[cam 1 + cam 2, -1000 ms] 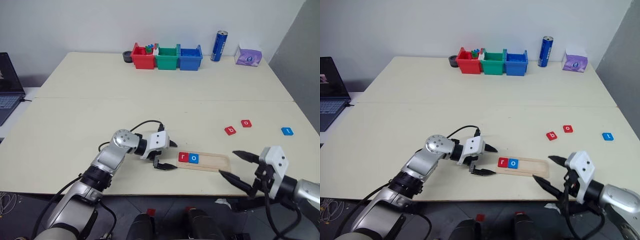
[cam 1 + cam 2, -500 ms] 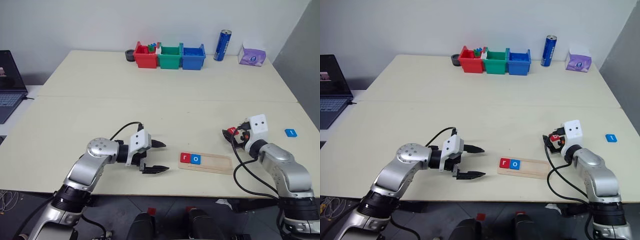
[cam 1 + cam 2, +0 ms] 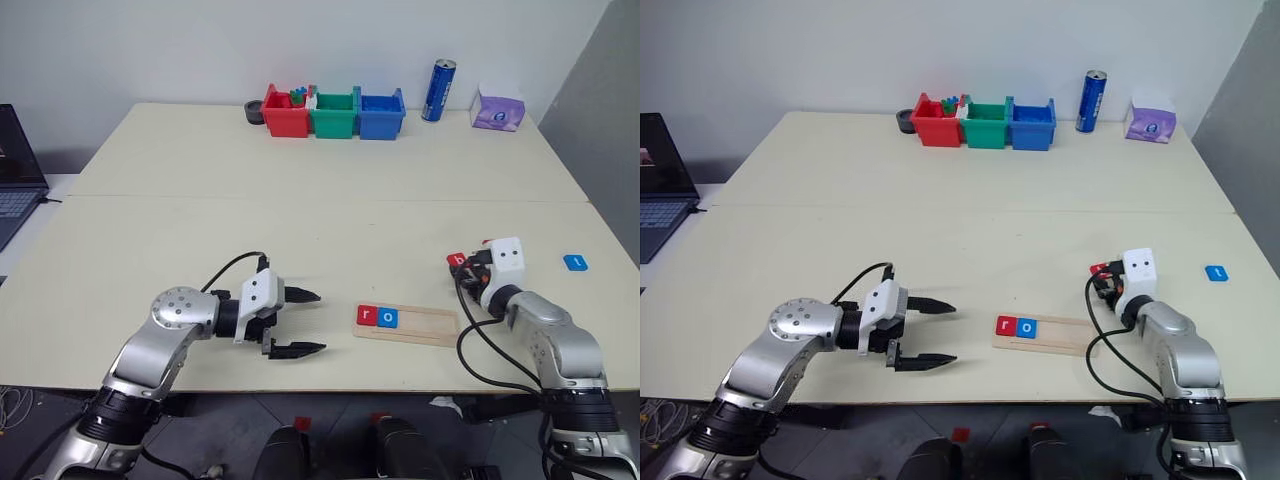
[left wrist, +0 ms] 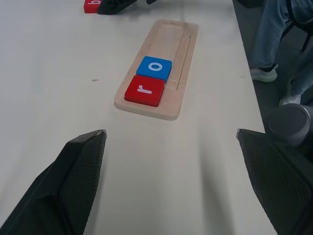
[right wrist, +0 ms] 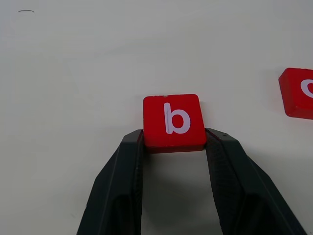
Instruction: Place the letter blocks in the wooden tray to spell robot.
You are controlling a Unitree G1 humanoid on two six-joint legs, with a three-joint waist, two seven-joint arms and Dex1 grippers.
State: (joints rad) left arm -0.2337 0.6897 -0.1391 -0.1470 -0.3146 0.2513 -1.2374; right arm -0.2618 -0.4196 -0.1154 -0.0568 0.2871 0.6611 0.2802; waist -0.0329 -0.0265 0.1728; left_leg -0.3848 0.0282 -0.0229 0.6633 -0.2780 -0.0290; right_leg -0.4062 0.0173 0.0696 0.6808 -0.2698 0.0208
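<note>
My right gripper should put the b block down and hold it by its top and bottom edges, because its finger covers the b block's side facing the o block.
The wooden tray lies near the table's front edge with a red "r" block and a blue "o" block side by side at its left end. Just behind the tray's right end my right gripper is shut on a red "b" block, one finger pressed on each side while the block rests on the table. Close beside it lies another red block. A blue "t" block sits farther right. My left gripper hovers open and empty, left of the tray.
Red, green and blue bins line the table's far edge, with a blue can and a purple tissue pack to their right. A laptop sits at far left. A person's legs are by the table's front edge.
My right gripper came forward from the table's front edge to the "b" block and closed on it. My left gripper drew back leftward from the tray, still open.
</note>
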